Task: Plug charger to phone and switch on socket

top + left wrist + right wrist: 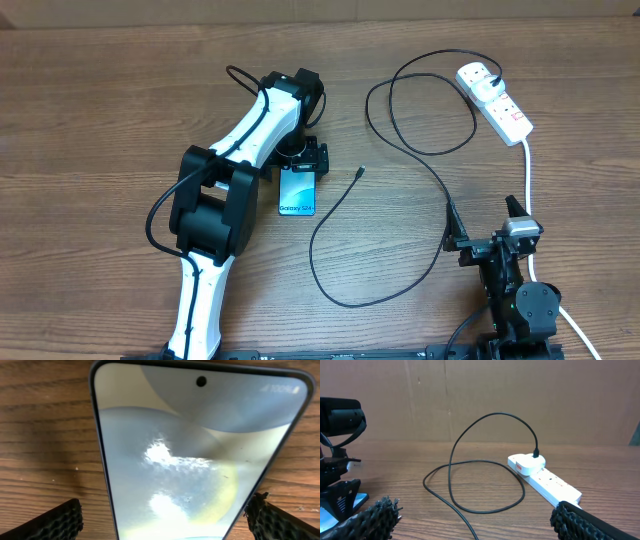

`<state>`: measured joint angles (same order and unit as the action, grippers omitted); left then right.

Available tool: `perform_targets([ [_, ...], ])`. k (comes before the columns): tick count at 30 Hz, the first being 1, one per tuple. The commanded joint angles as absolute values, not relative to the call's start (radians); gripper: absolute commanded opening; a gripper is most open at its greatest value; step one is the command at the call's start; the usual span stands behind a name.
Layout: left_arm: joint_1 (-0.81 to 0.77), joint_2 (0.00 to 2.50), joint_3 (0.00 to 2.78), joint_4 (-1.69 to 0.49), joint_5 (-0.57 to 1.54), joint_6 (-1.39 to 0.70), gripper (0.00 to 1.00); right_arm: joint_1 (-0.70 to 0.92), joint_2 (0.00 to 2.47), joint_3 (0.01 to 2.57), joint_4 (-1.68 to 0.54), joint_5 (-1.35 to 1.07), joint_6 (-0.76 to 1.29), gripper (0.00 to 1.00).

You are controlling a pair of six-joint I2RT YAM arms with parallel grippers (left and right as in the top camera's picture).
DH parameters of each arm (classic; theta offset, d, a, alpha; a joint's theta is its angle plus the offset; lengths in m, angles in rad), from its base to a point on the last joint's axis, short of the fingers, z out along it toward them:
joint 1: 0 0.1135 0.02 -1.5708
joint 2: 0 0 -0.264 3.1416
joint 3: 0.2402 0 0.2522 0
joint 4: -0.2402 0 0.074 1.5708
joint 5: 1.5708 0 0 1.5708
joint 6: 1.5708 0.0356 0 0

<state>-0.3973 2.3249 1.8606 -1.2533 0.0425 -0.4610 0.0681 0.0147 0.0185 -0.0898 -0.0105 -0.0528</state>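
Note:
My left gripper has the phone against one finger, with a gap at the other. Next, I should centre the open gripper over the phone and grip both edges of the phone.
The phone lies flat on the wooden table with its light blue screen up and the "Galaxy S24" text at its near end. My left gripper is open over the phone's far end. In the left wrist view a finger sits on each side of the phone and the left gripper is not closed on it. The charger cable loops from a white plug in the socket to its loose connector tip, just right of the phone. My right gripper is open and empty; in the right wrist view the gripper faces the cable and the socket.
The socket's thick white cord runs down the right side past my right arm. A cardboard wall stands behind the table. My left arm stretches diagonally across the left half.

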Motion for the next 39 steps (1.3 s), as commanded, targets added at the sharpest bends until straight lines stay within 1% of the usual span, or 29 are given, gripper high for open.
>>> perform_targets([
  [1,-0.400,2.334,1.876,-1.247,0.064,-0.441,1.00,0.072,0.003,0.009,-0.084,-0.001,-0.057,1.00],
  [15,-0.407,2.334,1.795,-1.232,0.063,-0.422,1.00,0.072,0.003,0.009,-0.084,-0.001,-0.057,1.00],
  [17,-0.407,2.334,1.786,-1.213,0.063,-0.422,0.97,0.072,0.003,0.009,-0.084,-0.001,-0.057,1.00],
  [18,-0.407,2.334,1.779,-1.200,0.064,-0.422,0.95,0.072,0.003,0.009,-0.084,-0.001,-0.057,1.00],
  [20,-0.407,2.334,1.757,-1.168,0.063,-0.422,0.94,0.072,0.003,0.009,-0.084,-0.001,-0.057,1.00],
  [24,-0.407,2.334,1.692,-1.087,0.027,-0.422,0.90,0.072,0.003,0.009,-0.084,-0.001,-0.057,1.00],
  [28,-0.405,2.334,1.648,-1.029,-0.020,-0.423,0.82,0.072,0.003,0.009,-0.084,-0.001,-0.057,1.00],
  [30,-0.405,2.334,1.647,-1.016,-0.039,-0.422,0.79,0.072,0.003,0.009,-0.084,-0.001,-0.057,1.00],
  [33,-0.404,2.334,1.647,-0.995,-0.048,-0.422,0.77,0.072,0.003,0.009,-0.084,-0.001,-0.057,1.00],
  [39,-0.402,2.334,1.646,-0.972,-0.076,-0.422,0.77,0.072,0.003,0.009,-0.084,-0.001,-0.057,1.00],
])
